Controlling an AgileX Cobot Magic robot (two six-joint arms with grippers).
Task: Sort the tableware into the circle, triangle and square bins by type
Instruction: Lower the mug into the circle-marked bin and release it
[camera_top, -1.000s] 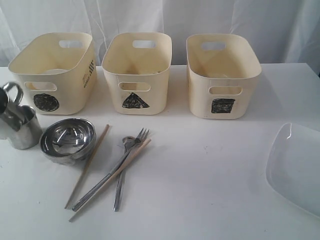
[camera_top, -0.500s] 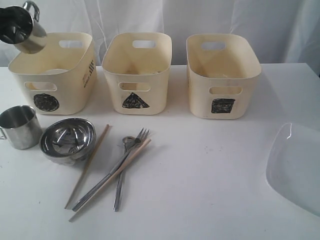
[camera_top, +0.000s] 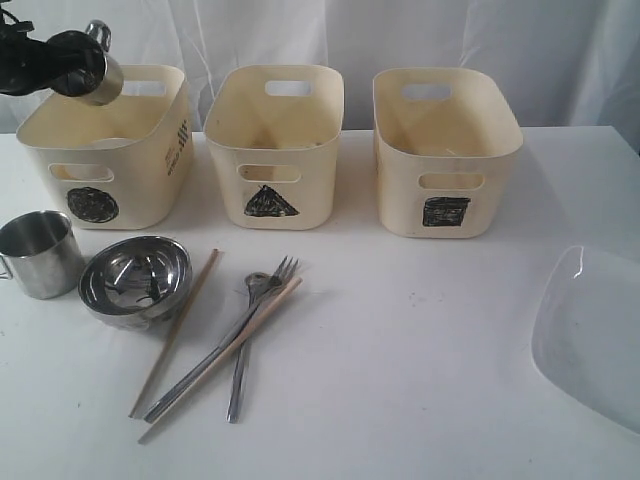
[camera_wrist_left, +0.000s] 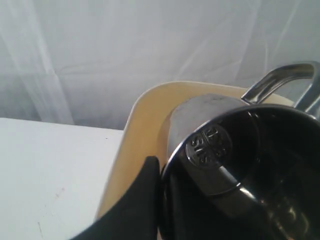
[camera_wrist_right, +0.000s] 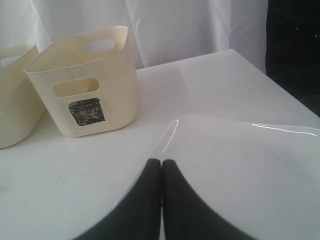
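Note:
My left gripper should carry on going, as the steel mug (camera_top: 106, 84) hangs over the opening of the circle bin (camera_top: 112, 124). It should let go of the mug inside the bin's sides.
My left gripper (camera_top: 55, 62) is shut on the rim of a steel mug (camera_top: 92, 76), held tipped on its side above the back of the circle bin (camera_top: 105, 160). In the left wrist view one black finger (camera_wrist_left: 145, 200) presses the outside of the mug (camera_wrist_left: 235, 160) over the bin's rim (camera_wrist_left: 142, 120). A second mug (camera_top: 38, 255) and the steel bowl (camera_top: 135, 280) stand on the table. One chopstick (camera_top: 176, 330), a fork (camera_top: 285, 268) and a spoon lie crossed, and a second chopstick lies apart to their left. My right gripper (camera_wrist_right: 161, 164) is shut and empty above the white plate (camera_wrist_right: 240, 170). The small white bowl is inside the circle bin.
The triangle bin (camera_top: 273, 150) and the square bin (camera_top: 445, 155) stand in the back row beside the circle bin. The plate (camera_top: 590, 335) lies at the table's right edge. A white curtain hangs behind. The square bin (camera_wrist_right: 85, 82) is beyond the plate in the right wrist view.
The left gripper has lifted one mug from beside the other mug up over the circle bin, then shifted it slightly right and tipped it further. The right gripper has not moved.

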